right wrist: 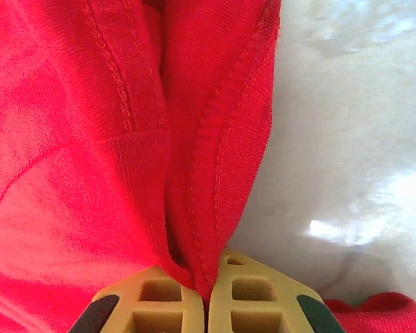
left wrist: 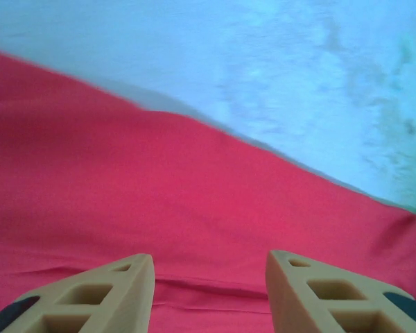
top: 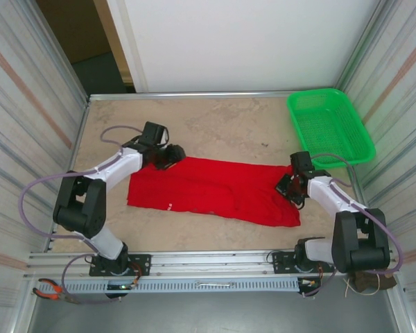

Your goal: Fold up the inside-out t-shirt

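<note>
My right gripper keeps carrying the shirt's stitched edge [right wrist: 213,180] that it holds across until it lies on the other half [top: 172,187], which lies flat.
The inside-out t-shirt [top: 215,191] lies as a long bright red band across the middle of the table, with small white marks near its lower left edge. My left gripper [top: 168,157] hovers at the shirt's upper left corner. In the left wrist view its tan fingers [left wrist: 125,291] stand apart over flat red cloth [left wrist: 159,201], gripping nothing. My right gripper [top: 291,186] sits at the shirt's right end. There the two jaws are pressed together on a stitched edge of the red cloth [right wrist: 215,187].
A green plastic mesh basket [top: 329,126] stands at the back right corner. Pale striped walls close in the table on the left and right. Orange-handled pliers [top: 52,290] lie by the front rail at the left. Bare beige tabletop [top: 222,121] stretches behind the shirt.
</note>
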You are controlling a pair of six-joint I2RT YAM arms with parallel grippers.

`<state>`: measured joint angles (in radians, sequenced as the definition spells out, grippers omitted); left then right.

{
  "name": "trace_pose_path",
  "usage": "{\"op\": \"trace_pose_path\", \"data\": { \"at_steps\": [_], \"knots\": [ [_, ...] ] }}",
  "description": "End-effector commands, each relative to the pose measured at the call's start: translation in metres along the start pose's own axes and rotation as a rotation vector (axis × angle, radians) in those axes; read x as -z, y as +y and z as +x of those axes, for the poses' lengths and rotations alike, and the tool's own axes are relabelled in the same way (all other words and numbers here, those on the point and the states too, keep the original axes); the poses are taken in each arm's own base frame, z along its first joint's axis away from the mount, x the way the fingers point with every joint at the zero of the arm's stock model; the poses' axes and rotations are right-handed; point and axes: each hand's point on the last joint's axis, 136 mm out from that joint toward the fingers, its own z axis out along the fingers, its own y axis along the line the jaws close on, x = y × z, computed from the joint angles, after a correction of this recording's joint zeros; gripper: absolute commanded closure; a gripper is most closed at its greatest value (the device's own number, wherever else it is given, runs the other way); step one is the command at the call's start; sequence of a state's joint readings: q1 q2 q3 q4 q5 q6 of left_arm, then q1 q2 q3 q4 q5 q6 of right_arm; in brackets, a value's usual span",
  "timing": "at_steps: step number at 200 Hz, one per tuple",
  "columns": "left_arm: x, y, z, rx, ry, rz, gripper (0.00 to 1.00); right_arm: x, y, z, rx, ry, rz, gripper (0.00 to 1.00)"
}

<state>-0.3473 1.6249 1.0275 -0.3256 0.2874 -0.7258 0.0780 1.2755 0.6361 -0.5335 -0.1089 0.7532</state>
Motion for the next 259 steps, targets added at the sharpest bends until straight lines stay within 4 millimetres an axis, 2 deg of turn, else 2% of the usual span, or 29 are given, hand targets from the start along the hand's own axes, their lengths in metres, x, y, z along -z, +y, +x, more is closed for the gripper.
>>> {"op": "trace_pose_path", "data": {
  "at_steps": [1,40,58,77,90,110,126,142,162,191,221,259],
  "knots": [
    [-0.01,0.036,0.048,-0.018,0.131,-0.092,0.54,0.014,-0.009,-0.004,0.002,0.011,0.025,1.0],
    [-0.023,0.05,0.095,0.027,0.166,-0.12,0.54,0.031,-0.002,-0.02,0.009,-0.016,0.002,1.0],
    [-0.02,0.051,0.112,0.037,0.166,-0.14,0.54,0.039,0.001,-0.027,0.024,-0.028,0.004,1.0],
    [-0.009,0.041,0.122,0.04,0.145,-0.131,0.53,0.045,0.001,-0.032,0.035,-0.038,0.011,1.0],
    [0.002,0.03,0.11,0.033,0.103,-0.105,0.53,0.049,0.005,-0.033,0.042,-0.04,-0.001,1.0],
    [0.021,0.023,0.074,0.017,0.052,-0.108,0.52,0.057,0.012,-0.034,0.055,-0.045,-0.024,1.0],
    [0.03,0.031,0.047,0.028,0.042,-0.125,0.52,0.065,0.019,-0.032,0.078,-0.049,-0.03,1.0],
    [0.033,0.046,0.031,0.044,0.045,-0.141,0.52,0.073,0.027,-0.027,0.111,-0.052,-0.029,1.0],
    [0.03,0.069,0.021,0.074,0.064,-0.169,0.52,0.084,0.043,-0.022,0.153,-0.064,-0.03,1.0],
    [0.015,0.092,0.028,0.117,0.124,-0.182,0.53,0.098,0.073,-0.007,0.233,-0.082,-0.023,1.0],
    [0.011,0.087,0.026,0.127,0.124,-0.126,0.53,0.11,0.11,0.012,0.304,-0.106,-0.025,1.0],
    [0.039,0.071,-0.005,0.115,0.069,-0.037,0.52,0.12,0.16,0.043,0.397,-0.137,-0.026,1.0]
  ]
}}
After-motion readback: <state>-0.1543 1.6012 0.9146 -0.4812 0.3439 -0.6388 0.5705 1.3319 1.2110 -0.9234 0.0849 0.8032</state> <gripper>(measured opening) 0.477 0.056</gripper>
